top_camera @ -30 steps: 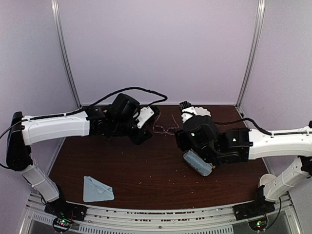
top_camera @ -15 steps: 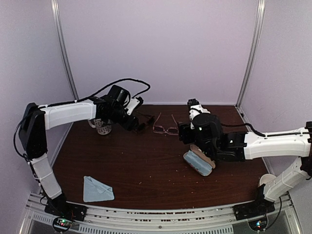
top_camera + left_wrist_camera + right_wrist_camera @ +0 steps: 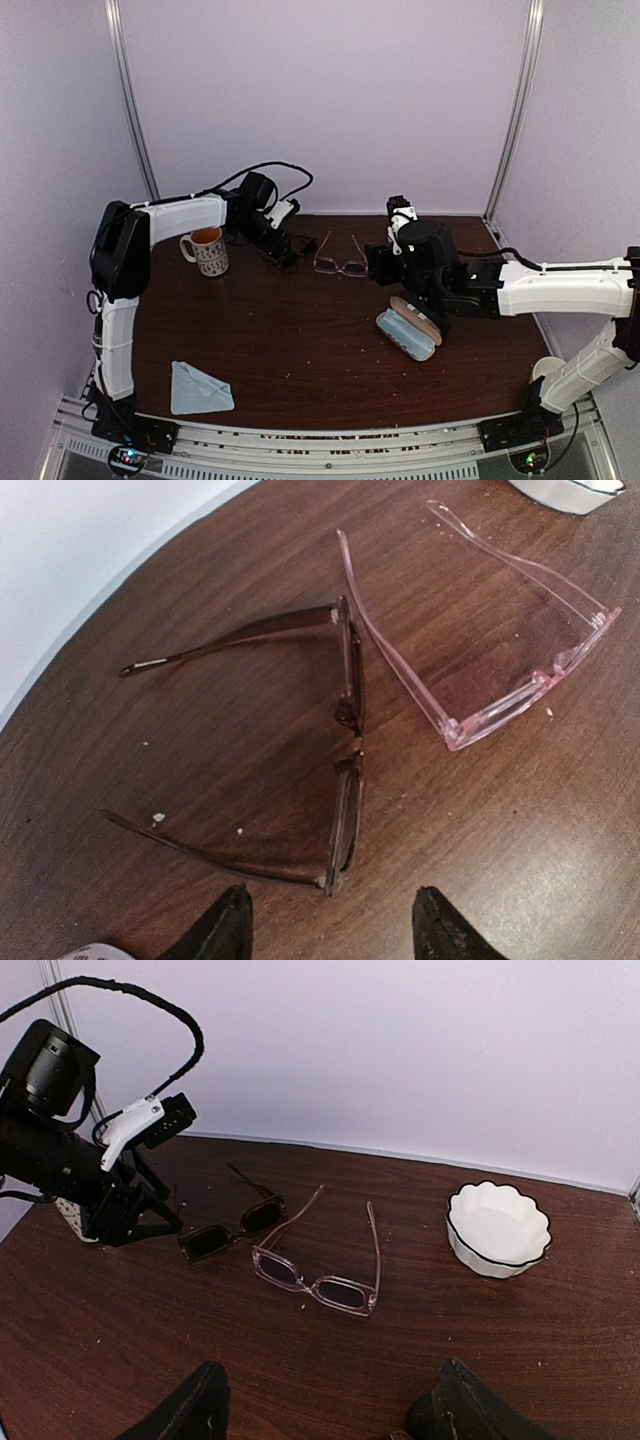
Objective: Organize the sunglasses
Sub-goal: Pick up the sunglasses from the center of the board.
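Note:
My left gripper's fingers are open, and the dark sunglasses' frame (image 3: 345, 805) points edge-on into them. I keep moving in until the fingers are on both sides of its near corner (image 3: 331, 880), then close them.
The dark sunglasses (image 3: 291, 252) lie unfolded at the back of the table, lenses upright, and show in the left wrist view (image 3: 345, 770) and the right wrist view (image 3: 230, 1228). The pink-framed glasses (image 3: 338, 263) lie unfolded just right of them, almost touching (image 3: 500, 700) (image 3: 315, 1280). My left gripper (image 3: 277, 247) is open and empty, its jaws just short of the dark pair (image 3: 332, 920). My right gripper (image 3: 380, 268) is open and empty, a short way right of the pink pair (image 3: 325, 1400). The black case is partly in view at the bottom edge of the right wrist view.
A patterned mug (image 3: 205, 250) stands left of the left gripper. A tan striped case (image 3: 408, 330) lies under the right arm. A white scalloped bowl (image 3: 498, 1228) sits at the back right. A folded blue cloth (image 3: 200, 388) lies near the front left.
The left arm has swung back and to the left, uncovering the mug, and its gripper now sits by the dark sunglasses. The right gripper has drawn back and right, uncovering more of the case.

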Robot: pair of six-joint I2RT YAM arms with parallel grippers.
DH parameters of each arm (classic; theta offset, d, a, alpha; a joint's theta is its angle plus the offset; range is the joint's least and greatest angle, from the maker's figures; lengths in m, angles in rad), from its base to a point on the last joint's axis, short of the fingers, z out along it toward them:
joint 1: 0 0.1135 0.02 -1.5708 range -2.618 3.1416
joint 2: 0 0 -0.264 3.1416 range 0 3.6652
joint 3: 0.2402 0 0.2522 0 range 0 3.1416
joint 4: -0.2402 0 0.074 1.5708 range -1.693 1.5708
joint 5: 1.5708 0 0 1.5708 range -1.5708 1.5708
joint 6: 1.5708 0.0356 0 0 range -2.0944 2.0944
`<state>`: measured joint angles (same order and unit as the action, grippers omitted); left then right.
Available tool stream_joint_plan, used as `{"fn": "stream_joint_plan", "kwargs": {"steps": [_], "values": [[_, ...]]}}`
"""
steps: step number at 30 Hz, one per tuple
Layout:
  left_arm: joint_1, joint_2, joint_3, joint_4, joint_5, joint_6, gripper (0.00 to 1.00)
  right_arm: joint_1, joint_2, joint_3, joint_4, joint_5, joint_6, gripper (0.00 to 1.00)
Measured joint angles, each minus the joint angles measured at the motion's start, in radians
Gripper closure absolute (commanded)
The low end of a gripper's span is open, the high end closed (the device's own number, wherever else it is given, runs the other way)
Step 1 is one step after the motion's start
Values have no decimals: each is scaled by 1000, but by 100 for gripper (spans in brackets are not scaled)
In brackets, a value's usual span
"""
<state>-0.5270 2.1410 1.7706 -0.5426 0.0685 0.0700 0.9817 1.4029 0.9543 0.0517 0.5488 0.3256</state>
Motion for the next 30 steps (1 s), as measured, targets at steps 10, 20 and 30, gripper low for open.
{"fn": "stream_joint_plan", "kwargs": {"steps": [10,20,30], "values": [[2,134,130,-90,44,0,43,0,32,37,-27,-12,-1,29],[8,166,154,-116,71,0,50,0,55,66,-53,-18,-1,30],[19,175,162,-129,95,-2,67,0,62,76,-64,-19,-1,31]]}}
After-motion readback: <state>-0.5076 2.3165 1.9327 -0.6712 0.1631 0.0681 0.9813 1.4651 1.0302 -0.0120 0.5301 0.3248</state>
